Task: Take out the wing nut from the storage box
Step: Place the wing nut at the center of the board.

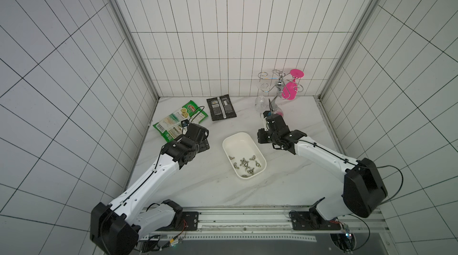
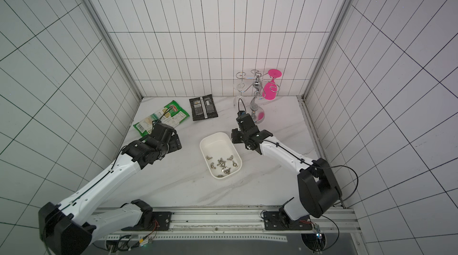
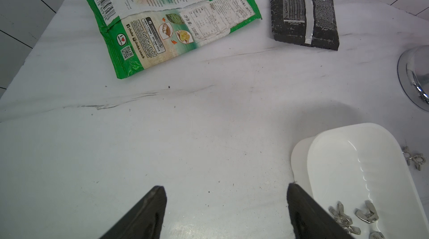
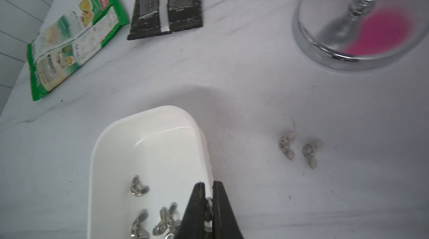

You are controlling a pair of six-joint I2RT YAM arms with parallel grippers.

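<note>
I should keep moving my right gripper with its wing nut to the clear space beside the wing nuts outside the storage box and let it go low down there.
The storage box is a shallow white tray in the middle of the table, seen in both top views. Several metal wing nuts lie at its near end. In the right wrist view my right gripper is shut on a wing nut, which shows between the jaws above the box's right wall. Two more wing nuts lie on the table right of the box. My left gripper stands open and holds nothing, above bare table just left of the box.
A green snack packet and a black packet lie at the back left. A chrome glass rack with a pink glass and a clear glass stands at the back right, just behind my right wrist.
</note>
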